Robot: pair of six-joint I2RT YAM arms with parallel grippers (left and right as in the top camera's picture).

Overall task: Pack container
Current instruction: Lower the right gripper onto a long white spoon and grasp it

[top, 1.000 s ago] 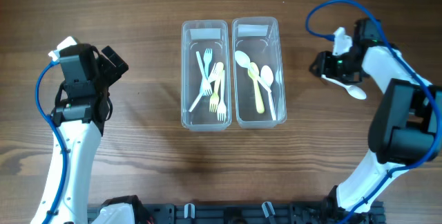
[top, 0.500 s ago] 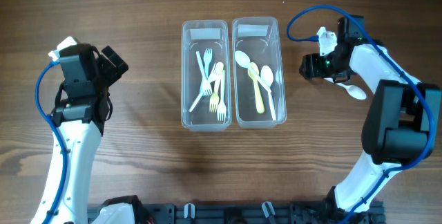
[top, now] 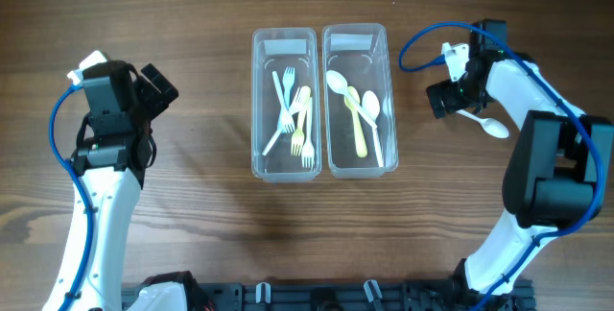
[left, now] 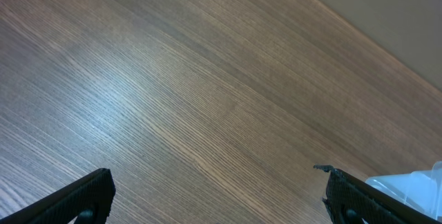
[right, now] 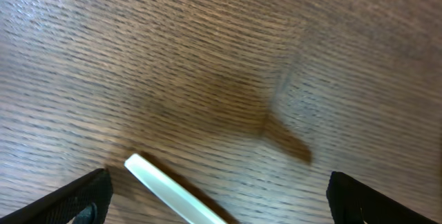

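Only the tip of the white spoon's handle [right: 138, 163] is between my right gripper's fingers. I should move back toward the spoon's bowl [top: 495, 129] before I grip the handle.
Two clear plastic bins stand side by side mid-table. The left bin [top: 258, 109] holds several forks [top: 295, 119], white and pale yellow. The right bin [top: 389, 90] holds three spoons [top: 360, 109]. A loose white spoon [top: 489, 124] lies on the table right of the bins. My right gripper [top: 439, 100] is open, low over the table, with the spoon's handle end [right: 169, 189] between its fingers, not gripped. My left gripper [top: 158, 85] is open and empty over bare wood at the left; a bin corner [left: 414, 186] shows by its right finger.
The wood table [top: 192, 215] extends all round the bins. Blue cables loop off both arms [top: 422, 47]. A black rail [top: 317, 297] runs along the front edge.
My right gripper swung left toward the bins, then settled back a little down and right, over the loose spoon's handle. The spoon lies where it was. The left arm has not moved.
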